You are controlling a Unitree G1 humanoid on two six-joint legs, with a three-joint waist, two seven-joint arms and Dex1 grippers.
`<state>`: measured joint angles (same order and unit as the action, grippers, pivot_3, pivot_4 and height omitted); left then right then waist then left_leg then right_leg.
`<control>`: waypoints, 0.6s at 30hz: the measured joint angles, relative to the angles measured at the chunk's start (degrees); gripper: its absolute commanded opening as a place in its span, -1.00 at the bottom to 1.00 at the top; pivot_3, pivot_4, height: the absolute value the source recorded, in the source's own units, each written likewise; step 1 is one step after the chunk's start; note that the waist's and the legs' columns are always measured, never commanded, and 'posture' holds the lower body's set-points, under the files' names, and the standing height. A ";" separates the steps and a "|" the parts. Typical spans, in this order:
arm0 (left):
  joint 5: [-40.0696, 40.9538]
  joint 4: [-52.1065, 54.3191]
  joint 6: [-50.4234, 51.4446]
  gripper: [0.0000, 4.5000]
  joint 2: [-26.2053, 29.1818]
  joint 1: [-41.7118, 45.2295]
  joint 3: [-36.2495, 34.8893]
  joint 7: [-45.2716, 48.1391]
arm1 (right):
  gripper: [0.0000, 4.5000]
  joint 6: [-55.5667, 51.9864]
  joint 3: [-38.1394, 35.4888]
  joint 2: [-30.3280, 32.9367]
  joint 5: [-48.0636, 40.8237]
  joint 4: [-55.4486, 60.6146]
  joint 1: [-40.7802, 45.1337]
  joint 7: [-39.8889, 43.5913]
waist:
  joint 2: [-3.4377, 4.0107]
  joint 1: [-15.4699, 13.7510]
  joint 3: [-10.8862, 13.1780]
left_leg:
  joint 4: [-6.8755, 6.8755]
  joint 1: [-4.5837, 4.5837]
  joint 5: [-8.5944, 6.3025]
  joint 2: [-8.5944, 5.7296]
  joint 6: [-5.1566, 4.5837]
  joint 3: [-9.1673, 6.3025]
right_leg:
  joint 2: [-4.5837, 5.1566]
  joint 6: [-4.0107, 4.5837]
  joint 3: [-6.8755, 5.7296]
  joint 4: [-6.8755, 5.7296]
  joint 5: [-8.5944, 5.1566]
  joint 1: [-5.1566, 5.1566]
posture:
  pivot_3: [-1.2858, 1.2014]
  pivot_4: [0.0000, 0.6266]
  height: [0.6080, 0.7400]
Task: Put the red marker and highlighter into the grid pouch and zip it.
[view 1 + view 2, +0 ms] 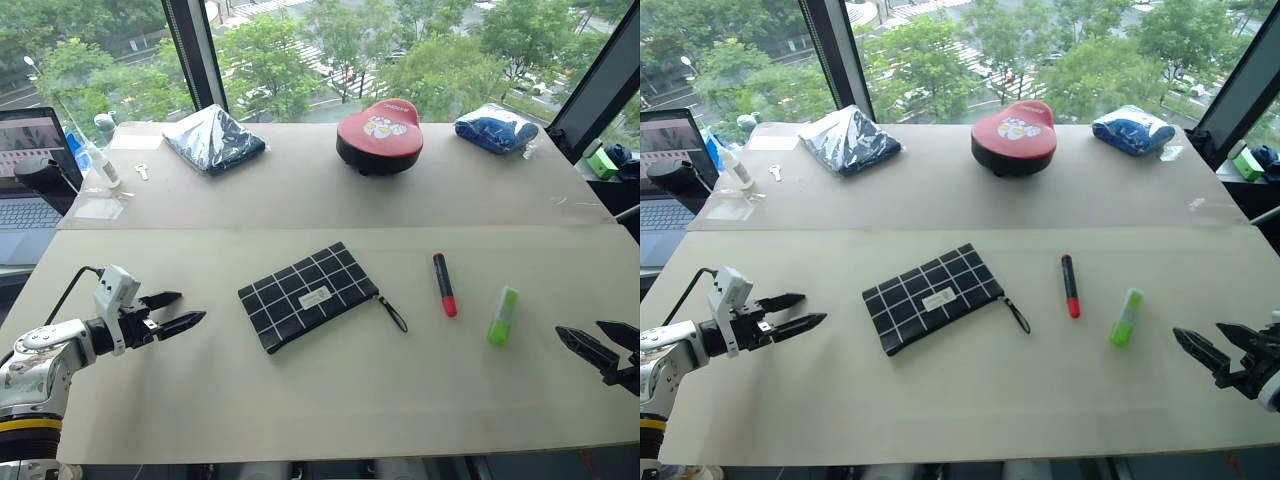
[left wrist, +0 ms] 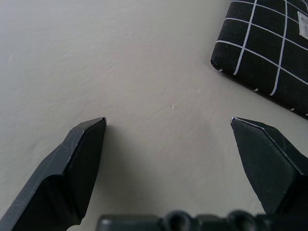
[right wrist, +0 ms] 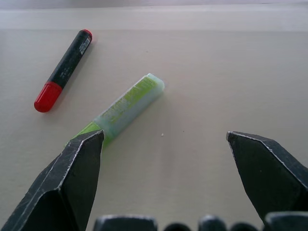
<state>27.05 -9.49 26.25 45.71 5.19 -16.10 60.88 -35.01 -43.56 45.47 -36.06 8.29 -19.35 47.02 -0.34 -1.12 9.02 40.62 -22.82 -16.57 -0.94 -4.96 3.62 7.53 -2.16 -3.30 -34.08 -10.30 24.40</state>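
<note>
My gripper will unzip the grid pouch [image 1: 310, 298] along its near long edge when it pulls the strap [image 1: 393, 314], because the strap hangs from the corner of that edge.
The grid pouch [image 1: 308, 294] lies flat in the middle of the table, black with white lines, a white label and a strap at its right end. To its right lies the red marker [image 1: 444, 284], and further right the lime-green highlighter [image 1: 502, 316]. My left gripper [image 1: 176, 310] hovers open left of the pouch, nothing between its fingers; the pouch corner [image 2: 262, 48] lies just ahead of it. At the right table edge my right gripper [image 1: 598, 340] is open and empty, with the highlighter [image 3: 122, 108] and the marker [image 3: 63, 70] in front of it.
At the back of the table stand a red-topped black case [image 1: 379, 135], a bagged dark blue cloth bundle [image 1: 213, 138] and another blue bundle [image 1: 496, 128]. A laptop [image 1: 30, 170] sits at the far left. A window runs behind the table.
</note>
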 measured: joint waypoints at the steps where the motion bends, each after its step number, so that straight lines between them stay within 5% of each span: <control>1: 0.00 0.00 0.00 0.99 0.00 0.00 0.00 0.00 | 1.00 0.00 0.00 0.00 0.00 0.00 0.00 0.00 | 0.00 0.00 0.00 | 0.00 0.00 0.00 0.00 0.00 0.00 | 0.00 0.00 0.00 0.00 0.00 0.00 | 0.03 -0.52 1.00; 6: -2.79 -4.33 -2.63 0.99 1.76 4.00 3.43 2.72 | 1.00 0.01 0.36 -0.87 -0.01 0.10 1.22 -1.06 | 0.01 -0.27 -0.01 | 0.00 0.02 0.01 -0.03 0.02 0.01 | -0.01 0.00 -0.01 -0.01 0.00 -0.02 | 0.03 -0.52 1.00; 10: -13.09 -11.57 -25.50 1.00 3.72 6.61 9.00 6.30 | 0.50 -2.79 0.04 -1.32 -4.12 0.75 6.33 -2.53 | 0.15 -0.16 -0.07 | 0.00 0.01 -0.01 -0.01 0.03 0.06 | 0.06 0.07 0.08 0.00 0.01 0.06 | 0.03 -0.52 1.00; 18: -21.09 -16.29 -50.91 1.00 4.91 10.73 14.30 8.59 | -0.66 -9.09 6.79 -3.66 -15.29 14.24 15.22 -6.25 | 0.22 -0.09 -0.19 | -0.01 -0.01 -0.27 0.00 0.19 0.04 | 0.70 0.06 -0.31 0.00 0.04 0.06 | 0.03 -0.52 1.00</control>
<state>5.95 -25.79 -24.66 50.62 15.92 -1.80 69.47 -44.10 -36.78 41.81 -51.35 22.53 -4.13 40.76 -0.12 -1.21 8.83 40.62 -22.83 -16.84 -0.94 -4.76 3.65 8.23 -2.09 -3.60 -34.08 -10.26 24.46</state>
